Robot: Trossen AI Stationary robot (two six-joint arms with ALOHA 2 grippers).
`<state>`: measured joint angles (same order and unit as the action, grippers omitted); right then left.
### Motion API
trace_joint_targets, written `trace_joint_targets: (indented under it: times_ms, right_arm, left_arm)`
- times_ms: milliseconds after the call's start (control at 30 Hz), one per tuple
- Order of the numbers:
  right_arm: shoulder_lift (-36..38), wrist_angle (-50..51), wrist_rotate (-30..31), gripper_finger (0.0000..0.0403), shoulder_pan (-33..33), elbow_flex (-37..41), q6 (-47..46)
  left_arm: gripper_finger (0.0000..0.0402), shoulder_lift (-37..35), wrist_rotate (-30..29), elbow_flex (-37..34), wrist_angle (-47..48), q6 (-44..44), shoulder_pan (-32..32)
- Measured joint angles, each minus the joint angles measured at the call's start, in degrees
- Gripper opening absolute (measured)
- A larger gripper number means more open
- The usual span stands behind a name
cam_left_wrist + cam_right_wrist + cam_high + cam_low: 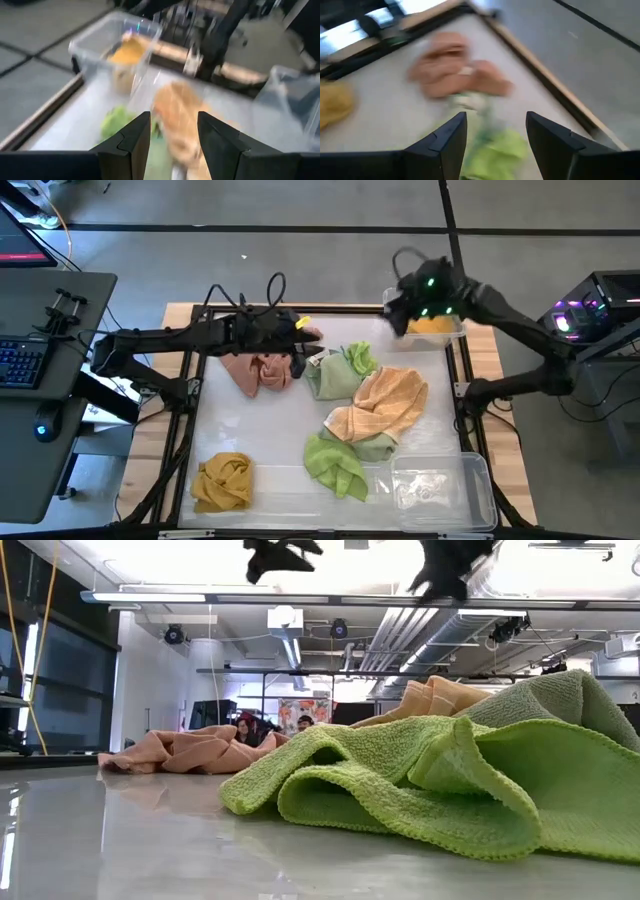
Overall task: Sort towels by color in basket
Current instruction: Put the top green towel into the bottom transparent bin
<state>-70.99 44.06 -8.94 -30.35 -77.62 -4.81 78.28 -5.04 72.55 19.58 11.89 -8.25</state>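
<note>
The light green towel (332, 378) should come free by itself when the robot lifts it, because the bright green and peach towels only touch its edges (355, 377).
Several small towels lie crumpled on the white table top. In the high view a salmon pink towel (262, 370) sits by a light green towel (340, 372) and a peach orange towel (385, 405). A second green towel (335, 465) and a mustard yellow towel (222, 480) lie nearer. Another yellow towel (437, 325) lies in a clear bin (458, 337) at the far right. My left gripper (303, 330) (174, 135) hangs open above the salmon towel's far side. My right gripper (400, 315) (496, 137) is open in the air beside the bin.
A second clear bin (440, 485) stands at the table's near right corner. A wooden frame (478, 360) borders the table. A keyboard (25, 365) sits on a desk to the left. In the low view both grippers are high above the green towel (420, 790).
</note>
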Motion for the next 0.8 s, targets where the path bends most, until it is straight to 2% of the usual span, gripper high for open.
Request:
trace_joint_targets:
  times_ms: [167,300,467,567,733,800]
  right_arm:
    - [-4.6,-4.0,4.5,0.0199,11.9,0.0,-0.9]
    - [-11.2,-6.9,6.6,0.0199,17.0,0.0,-4.6]
    - [-20.0,-8.7,5.0,0.0207,19.0,0.0,-9.1]
    - [-25.3,-8.8,6.2,0.0213,19.8,0.0,-11.3]
    - [-33.0,-6.0,15.0,0.0205,22.1,0.0,-22.4]
    - [-35.8,-5.8,16.2,0.0197,23.0,0.0,-25.2]
  left_arm:
    - [0.0149,-2.7,-3.7,0.0,12.9,0.0,-0.1]
    - [0.0149,-3.9,-6.9,0.0,19.8,0.0,-0.3]
    - [0.0149,-4.2,-7.0,0.0,26.3,1.4,-0.1]
    - [0.0149,-4.3,-6.6,0.0,29.8,1.1,0.6]
    - [0.0149,-4.3,-6.5,-0.5,34.1,-0.3,2.4]
    - [0.0149,-4.3,-5.9,-1.4,34.1,-1.7,3.2]
